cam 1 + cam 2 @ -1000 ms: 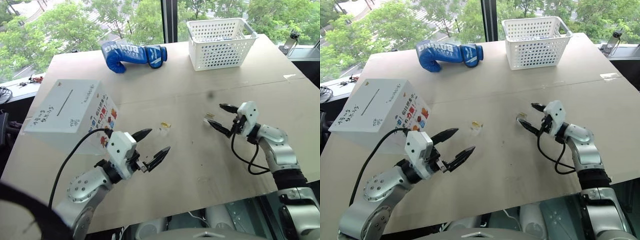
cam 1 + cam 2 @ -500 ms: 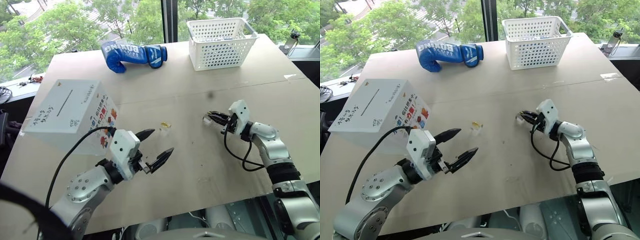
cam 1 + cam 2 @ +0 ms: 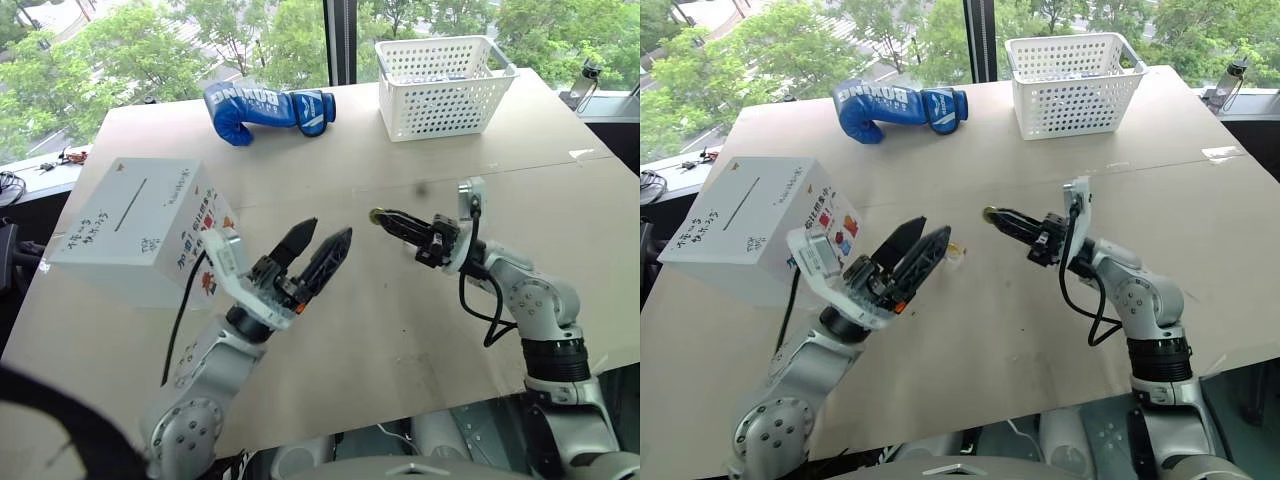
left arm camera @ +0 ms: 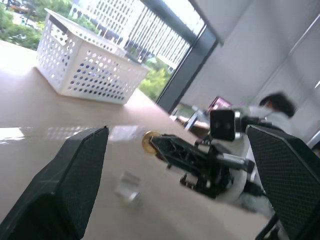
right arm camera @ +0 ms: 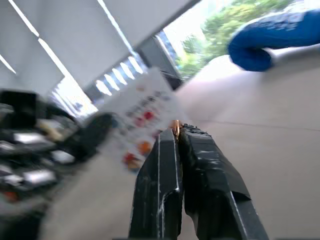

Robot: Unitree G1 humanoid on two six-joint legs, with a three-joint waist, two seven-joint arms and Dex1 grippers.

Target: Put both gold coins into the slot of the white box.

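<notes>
Next, I take the gold coin [image 3: 375, 216] by its free edge with my left gripper first, because the slot [image 3: 130, 204] is on my left gripper's side, far from my right gripper.
My right gripper [image 3: 384, 217] is lifted over the middle of the table, pointing left, shut on one small gold coin [image 3: 375, 214]; the coin [image 5: 175, 127] shows edge-on at the tips of its fingers. The other gold coin [image 3: 956, 246] sits in a small clear holder on the table, just beyond my left gripper. That left gripper [image 3: 327, 233] is raised and open with nothing in it, close to the coin tip of the right one. At the left of the table stands the white box [image 3: 105, 255], its slot [image 3: 130, 205] a thin dark slit on the top face.
A white perforated basket [image 3: 440, 95] stands at the far right and a blue boxing glove [image 3: 265, 108] lies at the far middle. A clear holder [image 4: 127, 186] lies on the table under the right gripper. A person [image 4: 272, 106] sits beyond the table's right side.
The right gripper has shut on a coin at its holder, lifted it and swung left toward the table's middle. The left gripper has risen and rolled, staying open.
</notes>
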